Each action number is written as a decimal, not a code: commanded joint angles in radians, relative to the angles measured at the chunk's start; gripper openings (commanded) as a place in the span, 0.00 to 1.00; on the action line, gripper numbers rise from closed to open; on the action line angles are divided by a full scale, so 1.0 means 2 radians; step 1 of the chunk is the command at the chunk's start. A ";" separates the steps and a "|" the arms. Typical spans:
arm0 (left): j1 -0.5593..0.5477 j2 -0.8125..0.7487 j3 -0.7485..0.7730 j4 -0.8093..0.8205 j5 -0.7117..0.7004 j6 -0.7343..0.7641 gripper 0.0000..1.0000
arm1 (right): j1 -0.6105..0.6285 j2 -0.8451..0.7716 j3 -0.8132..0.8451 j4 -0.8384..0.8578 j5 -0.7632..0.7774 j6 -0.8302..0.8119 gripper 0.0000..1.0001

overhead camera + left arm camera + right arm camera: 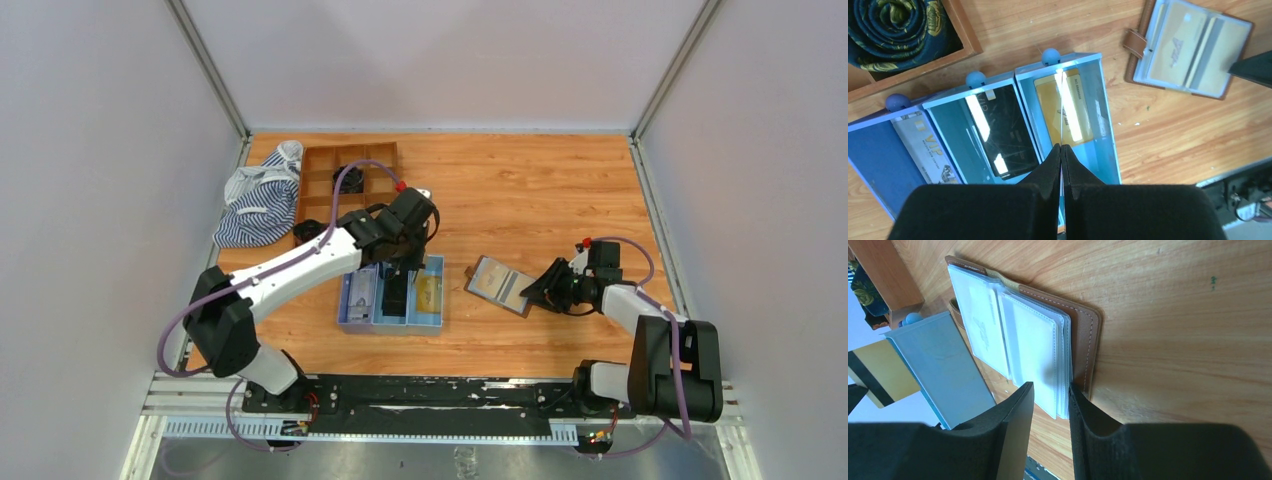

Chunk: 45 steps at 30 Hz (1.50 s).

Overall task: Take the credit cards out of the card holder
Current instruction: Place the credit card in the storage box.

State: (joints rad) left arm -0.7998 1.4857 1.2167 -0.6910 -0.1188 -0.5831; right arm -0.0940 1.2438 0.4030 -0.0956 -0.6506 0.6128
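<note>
I should keep lowering the gold card (892, 371) with my left gripper, as the card hangs edge-down over the yellow card's compartment (428, 295), until it gets inside the compartment's sides, and let go of it there.
The card holder (498, 285) lies open on the table right of the blue tray (345, 322); a tan card (1180, 47) shows in its clear sleeves. My left gripper (399, 288) hangs over the tray, shut on a gold card seen edge-on (1060, 100); the right wrist view shows that card's (878, 370) black stripe. A yellow card (1068, 120), a black card (1000, 132) and a silver card (923, 150) lie in the tray's compartments. My right gripper (530, 292) is open, its jaws straddling the near edge of the holder's sleeves (1033, 340).
A brown wooden grid box (320, 180) stands behind the tray and holds a rolled dark tie (898, 30). A striped cloth (258, 200) lies at the back left. White walls close in the table on three sides.
</note>
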 commanded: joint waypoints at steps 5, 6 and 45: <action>-0.038 0.044 0.030 -0.036 -0.128 -0.023 0.00 | 0.000 0.006 0.003 -0.011 0.005 -0.009 0.36; -0.043 0.048 0.031 -0.039 -0.135 -0.025 0.00 | 0.001 0.007 0.003 -0.010 0.005 -0.008 0.36; -0.129 0.088 0.124 -0.071 -0.152 -0.051 0.47 | 0.000 -0.027 0.000 -0.023 0.011 -0.002 0.35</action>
State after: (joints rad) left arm -1.0412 1.7653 1.3968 -0.8265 -0.4122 -0.6884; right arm -0.0940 1.2320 0.4030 -0.0982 -0.6506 0.6128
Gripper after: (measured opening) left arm 0.442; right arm 0.352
